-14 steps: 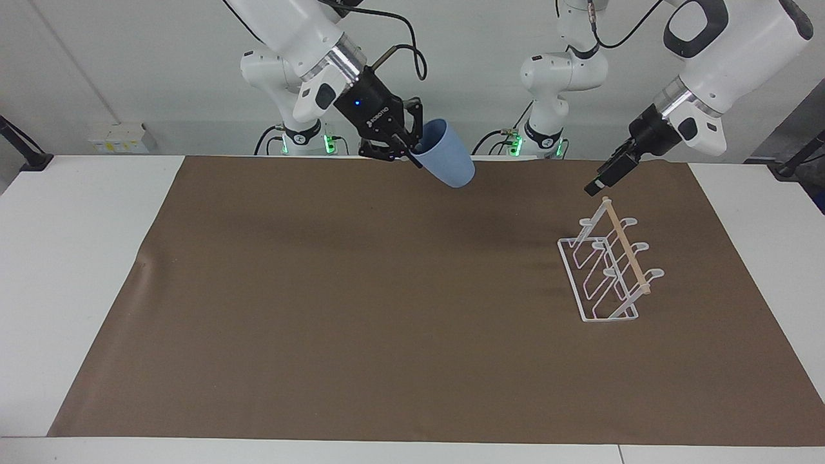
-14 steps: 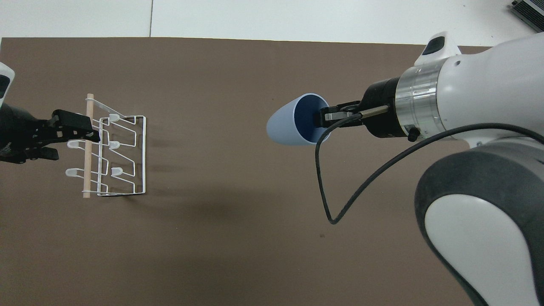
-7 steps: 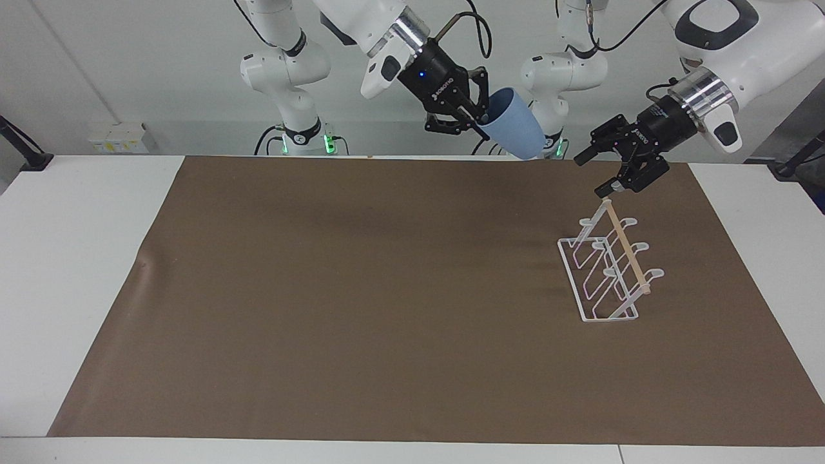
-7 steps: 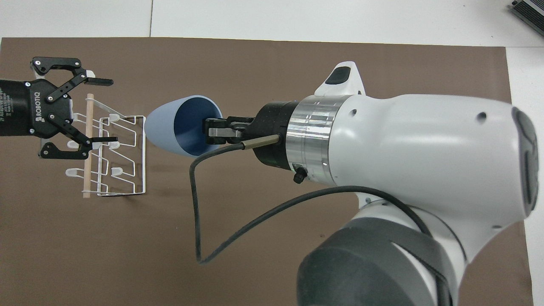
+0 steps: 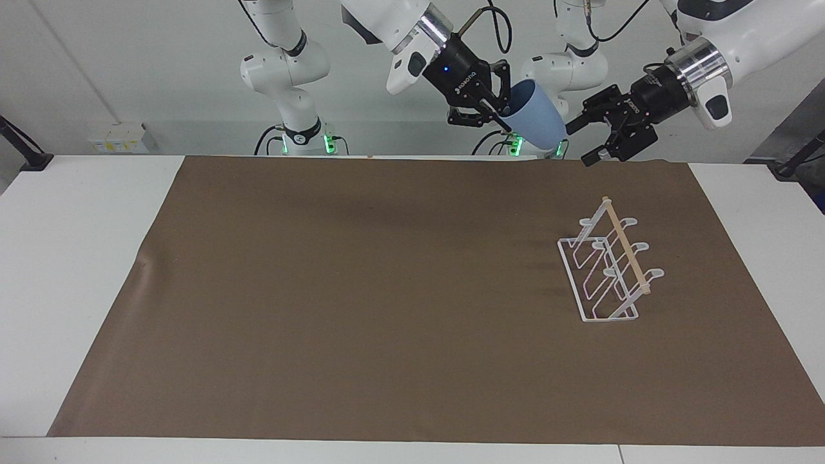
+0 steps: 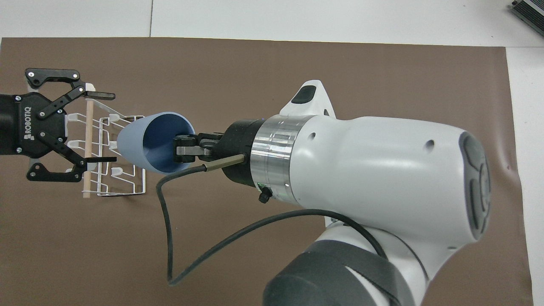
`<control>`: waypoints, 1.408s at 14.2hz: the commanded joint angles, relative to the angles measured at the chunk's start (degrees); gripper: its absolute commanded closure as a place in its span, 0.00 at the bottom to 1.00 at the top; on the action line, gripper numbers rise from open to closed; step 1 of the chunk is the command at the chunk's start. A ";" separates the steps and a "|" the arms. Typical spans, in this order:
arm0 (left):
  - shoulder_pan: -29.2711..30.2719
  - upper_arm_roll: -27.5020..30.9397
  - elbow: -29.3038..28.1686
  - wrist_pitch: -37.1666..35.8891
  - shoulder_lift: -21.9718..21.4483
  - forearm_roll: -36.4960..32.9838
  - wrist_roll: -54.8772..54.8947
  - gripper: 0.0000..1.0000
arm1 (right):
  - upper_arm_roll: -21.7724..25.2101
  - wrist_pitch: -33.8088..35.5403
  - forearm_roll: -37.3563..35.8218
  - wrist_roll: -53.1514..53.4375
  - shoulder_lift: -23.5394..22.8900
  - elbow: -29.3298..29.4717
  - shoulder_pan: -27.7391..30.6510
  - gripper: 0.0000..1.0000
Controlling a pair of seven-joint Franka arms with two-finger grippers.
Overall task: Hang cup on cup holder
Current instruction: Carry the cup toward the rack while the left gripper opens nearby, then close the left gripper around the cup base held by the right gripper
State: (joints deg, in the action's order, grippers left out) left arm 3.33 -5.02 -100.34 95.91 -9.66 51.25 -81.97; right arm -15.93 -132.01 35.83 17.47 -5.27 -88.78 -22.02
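Observation:
The cup holder's white-tipped wires [image 6: 117, 171] are at a slant. I expect the light-blue cup [image 6: 136, 143] to hang at an angle with its opening facing down when I lower it over one of them.
The light-blue cup [image 5: 538, 122] [image 6: 138, 142] hangs in the air on its side, its closed end pointing toward the left arm. My right gripper [image 5: 506, 122] [image 6: 183, 149] is shut on the cup's rim, one finger inside. My left gripper [image 5: 580, 143] [image 6: 106, 127] is raised and open, its fingers facing the cup's closed end with a small gap between. The white wire cup holder [image 5: 606, 270] [image 6: 143, 187] with its wooden rod stands on the mat toward the left arm's end, below both grippers, with nothing on it.
A brown mat [image 5: 361, 303] [image 6: 297, 59] covers most of the white table [image 5: 77, 258]. A black cable [image 6: 170, 238] loops from the right wrist. A grey device [image 6: 529, 12] lies at the table's corner farthest from the robots, at the right arm's end.
The right arm has carried the cup up and toward the left arm's end. The left gripper has lifted away from the rod's end and turned its open fingers to the cup.

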 commanded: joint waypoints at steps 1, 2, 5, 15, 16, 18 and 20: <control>0.28 -0.25 -1.96 -1.69 -3.51 1.22 -1.52 0.00 | 0.02 -1.50 1.62 0.37 0.26 -0.87 -0.04 1.00; 0.10 -0.25 -2.40 -1.60 -3.87 1.05 -1.96 0.00 | 0.02 -1.41 1.62 0.37 0.26 -0.87 -0.04 1.00; -0.08 -1.21 -5.82 3.12 -5.27 1.05 -2.66 0.00 | 0.02 -1.41 1.62 0.28 0.26 -0.96 -0.04 1.00; -2.09 -5.00 -9.87 14.05 -6.68 1.14 -6.36 0.00 | 0.02 -1.41 1.53 0.11 0.17 -1.31 0.13 1.00; -2.53 -5.00 -10.13 13.61 -6.86 1.05 -6.45 0.00 | 0.11 -1.41 1.61 0.11 0.17 -1.31 0.22 1.00; -2.10 -5.00 -10.49 12.73 -7.30 0.96 -6.62 0.00 | 0.11 -1.41 1.62 0.11 0.26 -1.40 0.22 1.00; -2.54 -5.08 -10.57 12.98 -7.30 0.96 -6.71 0.00 | 0.11 -1.41 1.53 0.11 0.26 -1.40 0.31 1.00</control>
State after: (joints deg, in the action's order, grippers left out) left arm 1.65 -10.55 -108.62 108.22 -14.93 51.35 -87.81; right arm -15.48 -132.37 35.83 17.47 -5.49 -89.31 -22.07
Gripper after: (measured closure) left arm 0.000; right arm 0.952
